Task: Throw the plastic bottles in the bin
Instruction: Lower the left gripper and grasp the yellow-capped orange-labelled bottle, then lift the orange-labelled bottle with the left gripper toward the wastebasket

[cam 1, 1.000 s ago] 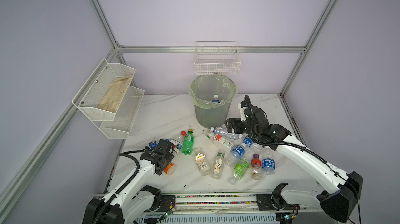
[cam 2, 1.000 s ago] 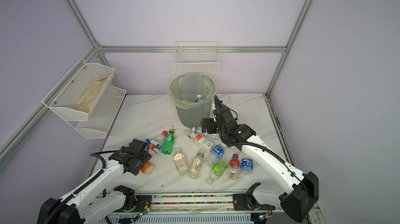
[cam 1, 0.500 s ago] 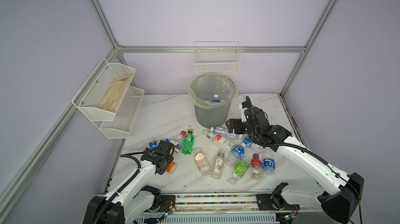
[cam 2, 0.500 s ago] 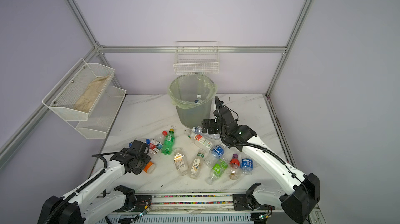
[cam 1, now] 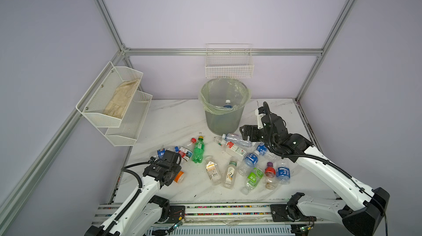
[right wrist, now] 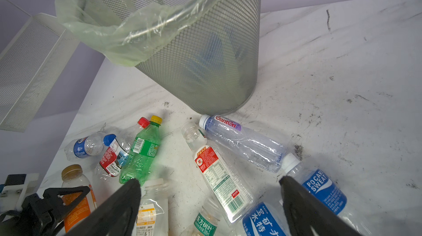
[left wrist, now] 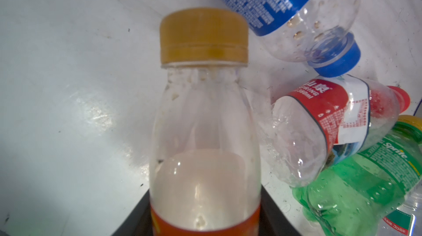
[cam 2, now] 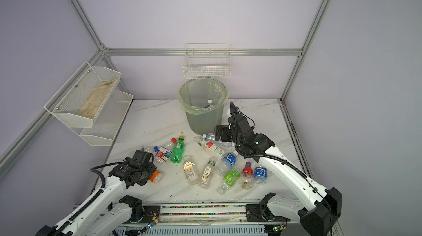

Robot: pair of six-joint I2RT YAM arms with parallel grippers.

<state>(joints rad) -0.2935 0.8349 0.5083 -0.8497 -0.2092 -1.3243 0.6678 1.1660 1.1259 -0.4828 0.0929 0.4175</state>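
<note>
My left gripper should keep carrying the orange-labelled bottle (cam 1: pixel 179 177), held by its body and clear of the other bottles, until it hangs over the bin's opening (cam 1: pixel 225 92).
My left gripper (cam 1: pixel 170 166) is shut on an orange-labelled bottle (left wrist: pixel 203 132) with a tan cap, low over the table's front left; its orange end (cam 2: pixel 155 176) sticks out beside the wrist. Several plastic bottles lie scattered mid-table, among them a green one (cam 1: pixel 198 150) and a clear one (right wrist: pixel 242 141) against the bin's foot. The bin (cam 1: pixel 225 118), grey mesh with a pale green liner, stands at the back with a bottle (cam 1: pixel 228 104) inside. My right gripper (right wrist: pixel 210 181) hangs open just above the bottles to the right of the bin, nothing between its fingers.
A white mesh two-tier shelf (cam 1: pixel 114 100) holding a cloth hangs on the left wall. A white wire basket (cam 1: pixel 229 68) is fixed to the back wall above the bin. Metal frame posts stand at the table's back corners.
My left gripper has closed on the orange-labelled bottle and drawn slightly toward the table's front. The right arm has hardly moved.
</note>
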